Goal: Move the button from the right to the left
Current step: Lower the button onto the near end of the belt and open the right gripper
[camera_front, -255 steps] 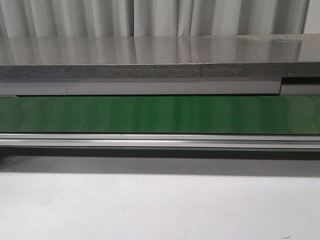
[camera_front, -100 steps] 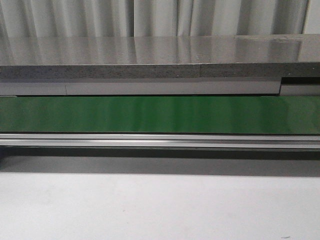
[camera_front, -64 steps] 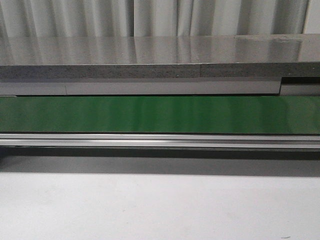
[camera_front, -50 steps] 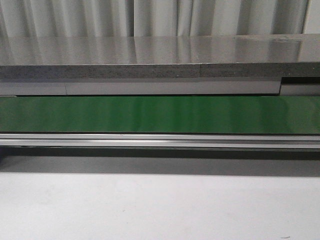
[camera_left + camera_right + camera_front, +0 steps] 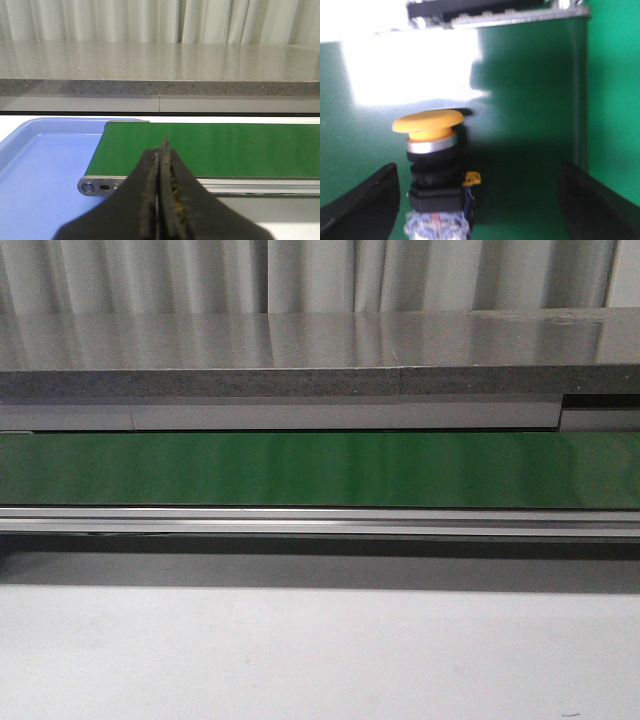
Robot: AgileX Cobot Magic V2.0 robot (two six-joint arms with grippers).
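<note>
The button (image 5: 436, 172) is on the green belt (image 5: 320, 470), away from the fingers. I expect the belt to move the button toward my left gripper.
The button (image 5: 434, 165) lies on the green belt (image 5: 530, 100) in the right wrist view, with a yellow-orange cap, a silver ring and a black body. My right gripper (image 5: 479, 180) is open around it. The button sits close to one finger (image 5: 367, 205), apart from it, and far from the other finger (image 5: 592, 200). My left gripper (image 5: 163, 150) is shut with nothing in it, hanging before the belt's end (image 5: 100, 187). The front view shows neither the button nor either gripper.
A blue tray (image 5: 45, 165) lies beside the belt's end. The green conveyor belt (image 5: 320, 468) runs across the front view with a metal rail (image 5: 320, 520) along its near side. Behind it is a grey stone counter (image 5: 320, 350), in front a white table (image 5: 320, 660).
</note>
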